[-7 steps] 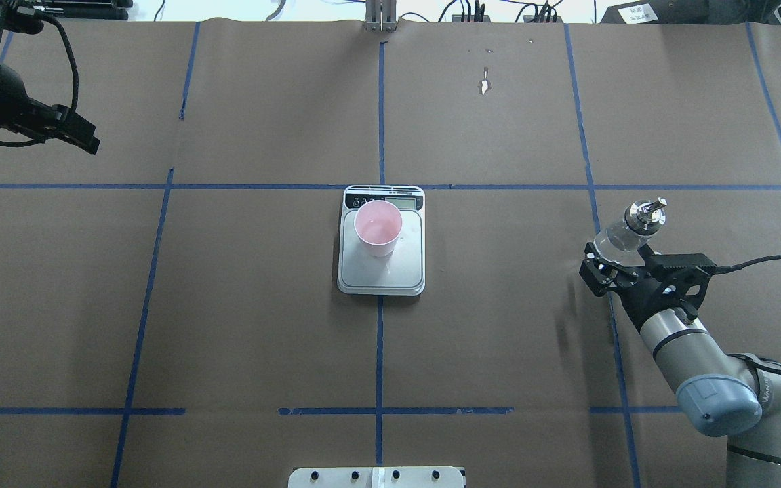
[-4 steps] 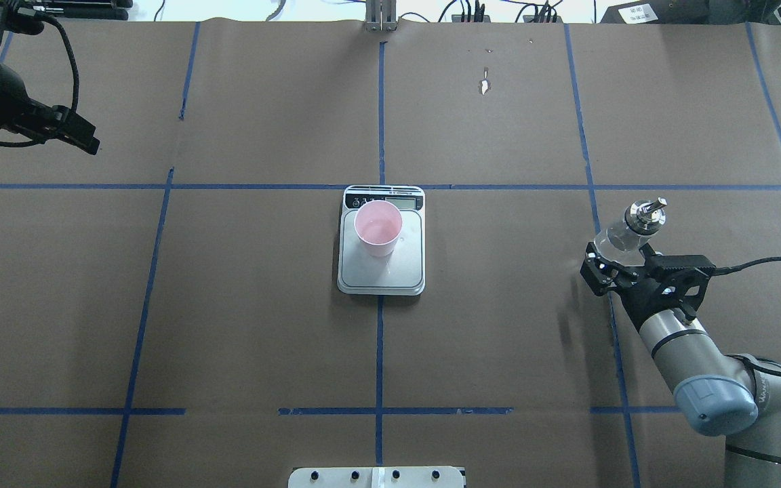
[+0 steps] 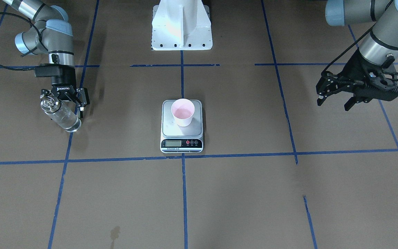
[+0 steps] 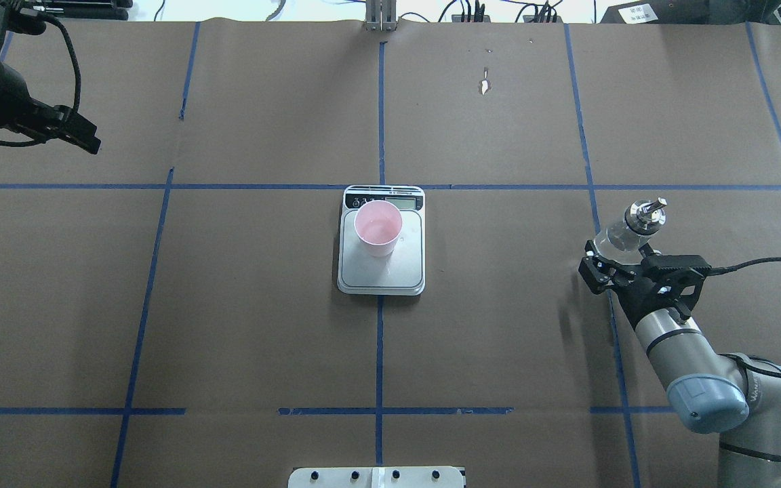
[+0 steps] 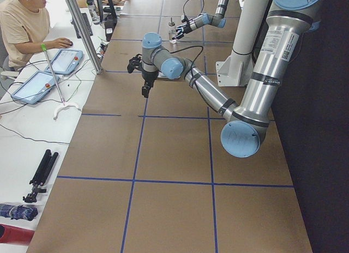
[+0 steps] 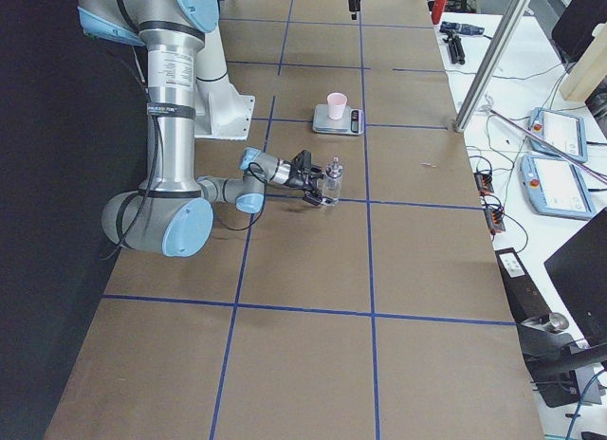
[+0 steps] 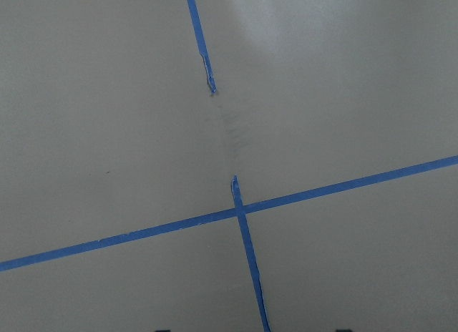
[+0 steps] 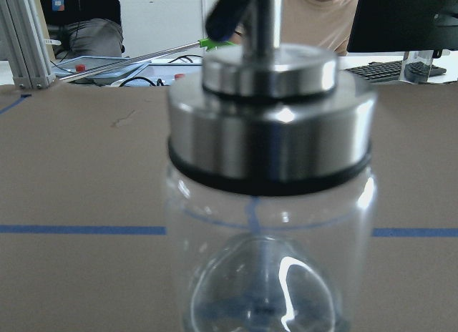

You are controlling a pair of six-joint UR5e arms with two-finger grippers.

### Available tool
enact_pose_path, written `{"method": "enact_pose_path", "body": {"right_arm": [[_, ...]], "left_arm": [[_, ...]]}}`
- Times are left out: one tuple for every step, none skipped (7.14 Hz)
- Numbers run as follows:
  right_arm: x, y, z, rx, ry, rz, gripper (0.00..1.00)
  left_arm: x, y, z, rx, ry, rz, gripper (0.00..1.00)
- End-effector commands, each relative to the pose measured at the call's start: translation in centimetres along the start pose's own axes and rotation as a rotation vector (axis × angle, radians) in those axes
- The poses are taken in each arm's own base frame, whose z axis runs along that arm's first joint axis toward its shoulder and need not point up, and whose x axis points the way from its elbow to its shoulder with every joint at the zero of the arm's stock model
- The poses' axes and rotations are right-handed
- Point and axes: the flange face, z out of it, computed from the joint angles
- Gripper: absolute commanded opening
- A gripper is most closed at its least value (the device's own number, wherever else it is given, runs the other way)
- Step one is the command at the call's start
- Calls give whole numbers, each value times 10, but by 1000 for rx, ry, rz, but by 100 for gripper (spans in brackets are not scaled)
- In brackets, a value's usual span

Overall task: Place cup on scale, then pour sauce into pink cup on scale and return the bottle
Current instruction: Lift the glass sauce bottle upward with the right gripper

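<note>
My gripper is about to close on the clear glass bottle, which it needs to hold before it can pour. A dark lever (image 8: 230, 13) hangs at a slant beside the metal spout (image 8: 262, 26), so the lever will swing outward by itself when I tip the bottle.
The pale pink cup (image 3: 182, 112) stands upright on the scale (image 3: 167, 128) at the table's middle, also in the overhead view (cup (image 4: 377, 227), scale (image 4: 381, 276)). The clear glass bottle (image 4: 622, 234) with its metal spout top stands on the table at the right. It fills the right wrist view (image 8: 268, 203). My right gripper (image 4: 617, 262) is open just behind the bottle's base, its fingers on either side of it, as the front view (image 3: 65, 101) shows. My left gripper (image 3: 335, 98) is open and empty, high above the far left of the table.
Blue tape lines (image 4: 379, 339) divide the brown paper table cover into squares. The robot's white base (image 3: 181, 26) stands at the table's near edge. An operator (image 5: 24, 29) sits at a side desk with tablets, beyond the table's far side.
My right arm has shifted slightly to the left, its gripper still at the bottle, while the bottle stays where it stood. The cup, scale and left arm have not visibly moved.
</note>
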Motion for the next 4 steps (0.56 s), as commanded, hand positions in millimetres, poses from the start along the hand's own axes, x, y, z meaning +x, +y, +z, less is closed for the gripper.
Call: {"method": "enact_pose_path", "body": {"right_arm": [[1,2,2,2,5,-5,99],[3,2,2,3,6,-5,99],[3,2,2,5,8,-11,98],[2,-2,3,23,12,-31,98]], "left_arm": [[2,-1,-2,4,2,3,82],[1,-1,-1,4,0,2,82],[1,-1,0,2,0,2,82],[1,-1,-1,3,-1,1,82]]}}
